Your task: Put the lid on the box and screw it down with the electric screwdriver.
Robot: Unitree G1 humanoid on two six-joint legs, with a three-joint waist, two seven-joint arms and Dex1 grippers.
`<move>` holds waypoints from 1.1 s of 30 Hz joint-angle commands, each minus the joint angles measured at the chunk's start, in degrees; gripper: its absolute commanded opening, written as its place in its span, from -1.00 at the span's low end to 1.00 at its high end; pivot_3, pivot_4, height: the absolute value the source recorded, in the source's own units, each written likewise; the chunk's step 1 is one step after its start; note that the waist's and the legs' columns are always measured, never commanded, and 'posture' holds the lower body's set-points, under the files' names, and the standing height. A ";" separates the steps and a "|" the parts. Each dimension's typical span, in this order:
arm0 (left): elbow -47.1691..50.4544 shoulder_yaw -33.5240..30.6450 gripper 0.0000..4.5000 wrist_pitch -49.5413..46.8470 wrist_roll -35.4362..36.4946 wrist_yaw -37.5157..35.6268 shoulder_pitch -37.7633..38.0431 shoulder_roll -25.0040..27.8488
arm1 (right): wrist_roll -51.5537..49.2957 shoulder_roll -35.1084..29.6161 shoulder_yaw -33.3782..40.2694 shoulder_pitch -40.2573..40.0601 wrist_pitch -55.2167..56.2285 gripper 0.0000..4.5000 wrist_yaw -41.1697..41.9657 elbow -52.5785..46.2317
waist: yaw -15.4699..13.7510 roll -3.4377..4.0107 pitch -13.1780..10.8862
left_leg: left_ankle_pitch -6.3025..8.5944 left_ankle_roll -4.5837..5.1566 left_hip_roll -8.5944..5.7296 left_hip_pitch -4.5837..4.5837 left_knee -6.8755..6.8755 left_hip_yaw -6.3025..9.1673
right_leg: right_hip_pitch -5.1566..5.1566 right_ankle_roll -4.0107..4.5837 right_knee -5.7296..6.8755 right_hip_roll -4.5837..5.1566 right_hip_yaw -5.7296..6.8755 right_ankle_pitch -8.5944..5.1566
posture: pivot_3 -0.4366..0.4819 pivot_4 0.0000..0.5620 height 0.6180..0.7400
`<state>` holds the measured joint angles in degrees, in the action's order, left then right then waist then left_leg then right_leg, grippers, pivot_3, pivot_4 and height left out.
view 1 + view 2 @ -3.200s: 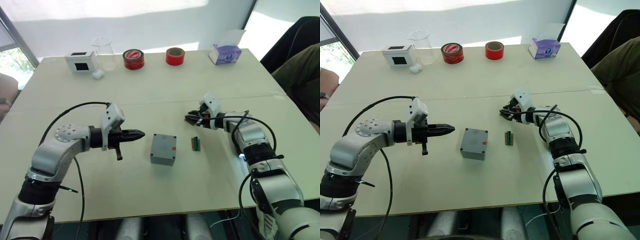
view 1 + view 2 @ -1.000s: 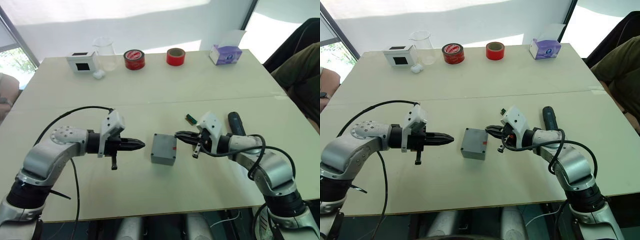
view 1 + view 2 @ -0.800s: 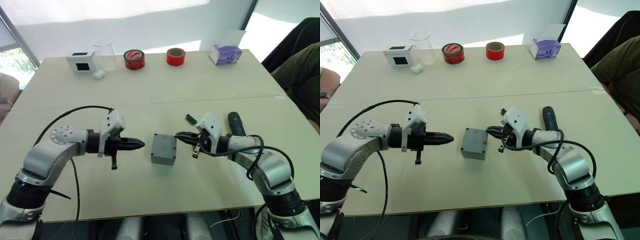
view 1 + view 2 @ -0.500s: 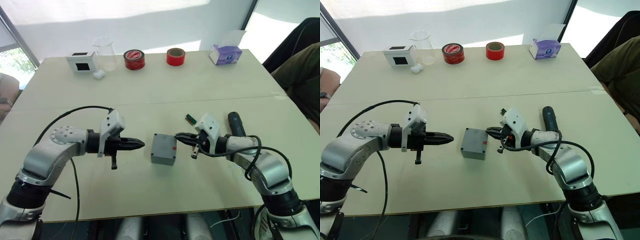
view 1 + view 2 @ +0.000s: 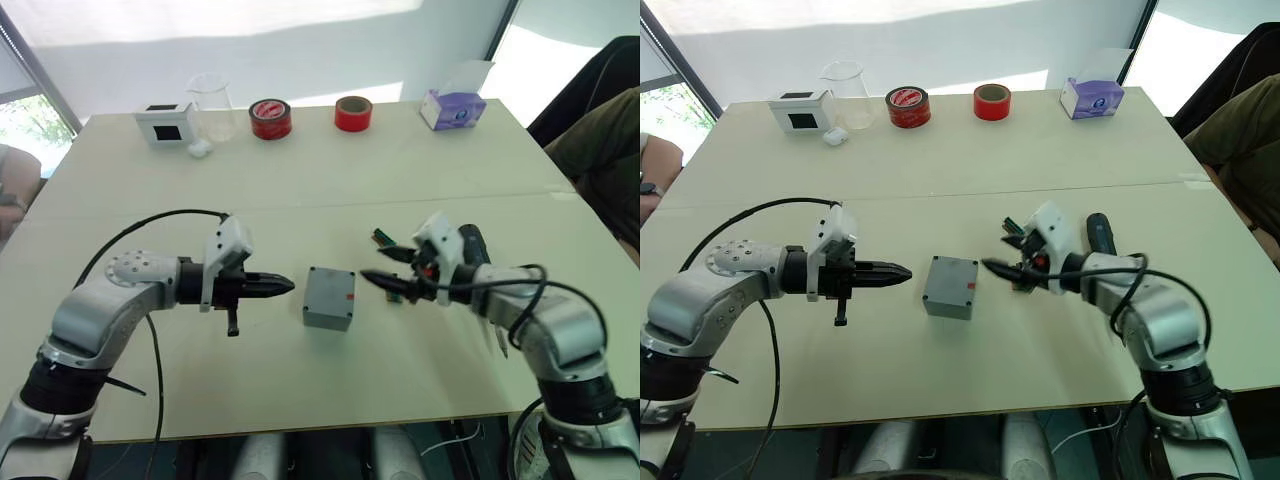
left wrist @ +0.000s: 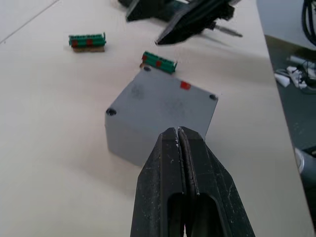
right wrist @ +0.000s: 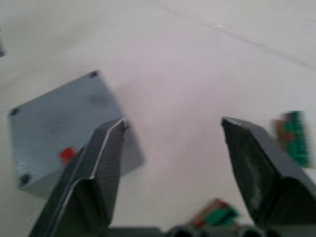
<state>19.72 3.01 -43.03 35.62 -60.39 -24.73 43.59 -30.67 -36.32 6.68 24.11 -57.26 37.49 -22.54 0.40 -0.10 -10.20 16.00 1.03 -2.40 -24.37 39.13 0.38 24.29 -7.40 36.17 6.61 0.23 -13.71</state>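
Observation:
Dark corner holes (image 5: 351, 273) show on the grey box's flat top, so I expect the lid (image 5: 329, 288) to stay in place there when the robot presses the electric screwdriver down.
The grey box (image 5: 330, 298) rests at mid-table, a flat face with corner holes and a small red mark turned up. The lid is on the box. My left gripper (image 5: 283, 287) is shut and empty, its tip pointing at the box's left side with a small gap, as the left wrist view confirms (image 6: 177, 134). My right gripper (image 5: 379, 263) is open just right of the box, nothing between its fingers (image 7: 101, 163). The black electric screwdriver (image 5: 470, 240) lies on the table behind my right forearm, partly hidden by it.
Two small green connectors (image 5: 381, 238) (image 5: 398, 292) lie beside the right gripper. Along the far edge stand a white box with a black screen (image 5: 162, 122), a glass beaker (image 5: 210, 105), two tape rolls (image 5: 268, 117) (image 5: 351, 112) and a purple tissue box (image 5: 452, 107). A person (image 5: 600, 130) sits at the right.
My right gripper has gone from shut to open and has drawn back slightly to the right, away from the box. The left arm and the box have stayed put.

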 commanded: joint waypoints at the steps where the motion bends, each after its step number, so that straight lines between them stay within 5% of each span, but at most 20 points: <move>1: 1.02 -0.87 -1.00 1.29 0.88 -0.83 -2.11 -0.30 | -1.06 -6.90 4.23 5.93 -14.89 0.37 -3.23 1.55 | 0.16 -0.02 0.01 | 0.00 0.00 0.00 0.00 0.00 0.00 | 0.00 0.00 0.00 0.00 0.00 0.00 | -0.05 -0.47 1.00; 2: 1.08 -0.19 -1.00 2.12 0.54 -1.49 -2.77 -0.50 | -0.04 -10.98 4.68 9.14 -22.38 0.65 -4.54 4.23 | 0.22 0.08 -0.05 | 0.00 0.00 0.00 0.01 0.00 -0.01 | -0.01 0.00 -0.01 -0.01 0.00 0.00 | -0.05 -0.47 1.00; 5: 1.81 0.72 -1.00 2.95 0.99 -3.33 -4.05 -0.93 | -0.88 -18.69 5.46 16.04 -33.79 0.96 -4.86 9.94 | -0.23 0.11 -0.07 | 0.01 0.04 -0.08 -0.04 0.03 -0.08 | 0.04 0.00 0.02 0.12 -0.02 0.00 | -0.05 -0.47 1.00; 14: 3.19 3.01 -1.00 3.78 0.02 -3.21 -5.34 -2.82 | -11.22 -29.47 -8.42 20.32 -35.24 0.96 -1.33 27.21 | 0.37 0.04 -0.02 | 0.05 0.11 0.04 0.00 -0.02 -0.20 | 0.00 0.01 -0.09 0.04 -0.05 0.00 | -0.05 -0.47 1.00; 31: 5.97 2.19 -1.00 3.87 0.20 1.86 -1.23 -3.76 | -5.64 -25.20 -29.32 29.82 -35.13 0.96 2.49 38.99 | 0.20 0.07 -0.04 | 0.06 0.11 0.02 -0.04 0.00 -0.15 | 0.03 0.00 -0.09 0.05 -0.03 -0.01 | -0.05 -0.47 1.00; 33: 6.33 2.13 -1.00 3.74 0.43 2.39 -0.85 -3.79 | -4.49 -24.93 -30.91 30.10 -34.44 0.76 3.83 39.43 | 0.22 0.07 -0.04 | 0.06 0.11 0.01 -0.03 0.00 -0.15 | 0.04 0.00 -0.08 0.04 -0.03 -0.01 | -0.05 -0.47 1.00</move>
<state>23.83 6.50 -39.64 35.52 -58.52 -25.82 39.82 -36.45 -61.06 -23.55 52.81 -92.07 39.86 16.57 0.62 -0.03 -10.24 16.06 1.14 -2.39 -24.41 39.14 0.24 24.32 -7.39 36.09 6.65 0.20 -13.72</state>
